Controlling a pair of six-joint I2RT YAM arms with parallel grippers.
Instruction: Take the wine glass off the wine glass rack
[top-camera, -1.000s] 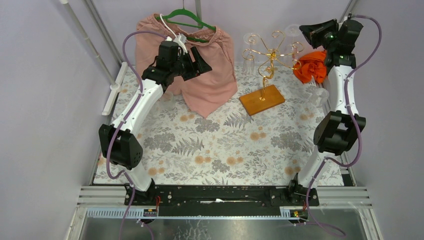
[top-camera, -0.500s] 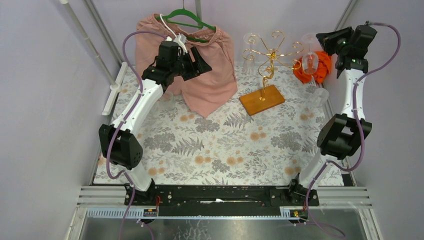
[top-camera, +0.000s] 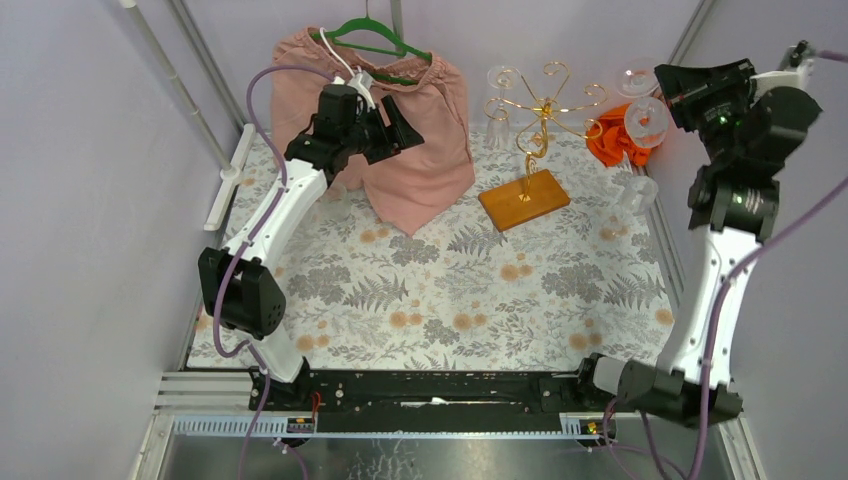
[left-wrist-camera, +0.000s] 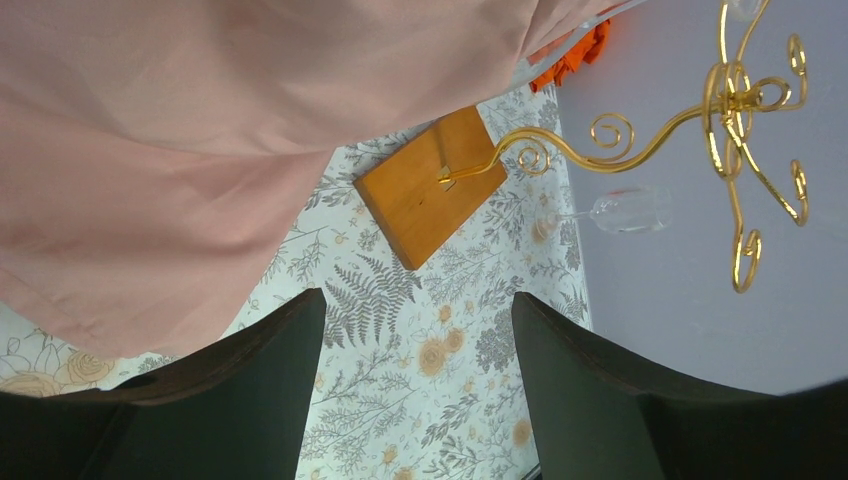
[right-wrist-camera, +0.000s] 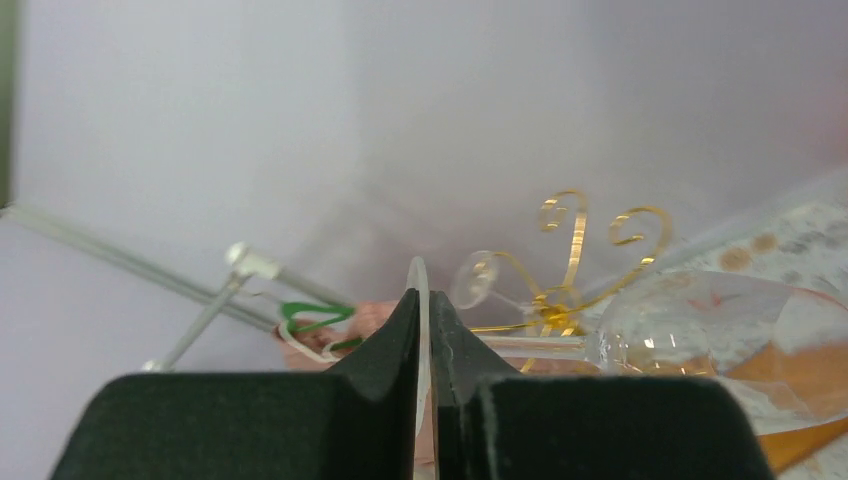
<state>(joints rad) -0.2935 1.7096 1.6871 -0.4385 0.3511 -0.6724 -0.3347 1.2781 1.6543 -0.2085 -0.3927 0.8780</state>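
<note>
The robot's right gripper is holding the wine glass's foot (top-camera: 636, 77) and the glass's bowl is free, so the left gripper should continue to move closer until its fingers close on the bowl's rim (top-camera: 646, 127).
The wine glass rack (top-camera: 545, 100) is gold wire with curled arms on an orange-brown wooden base (top-camera: 523, 199), at the back of the table. My right gripper (top-camera: 668, 88) is shut on the flat foot of a clear wine glass (top-camera: 645, 118), held in the air to the right of the rack and apart from its arms. In the right wrist view the foot's edge is pinched between my fingertips (right-wrist-camera: 421, 300) and the bowl (right-wrist-camera: 720, 340) lies to the right. A second glass (top-camera: 500, 100) hangs on the rack's left side. My left gripper (top-camera: 405, 115) is open and empty by the pink garment.
A pink garment (top-camera: 400, 120) on a green hanger (top-camera: 370, 40) hangs at the back left. An orange cloth (top-camera: 612, 142) lies at the back right, under the held glass. A clear glass object (top-camera: 635, 192) sits by the right edge. The side walls stand close.
My right arm has swung right and risen, carrying the wine glass away from the rack's right arms. The left arm has not moved.
</note>
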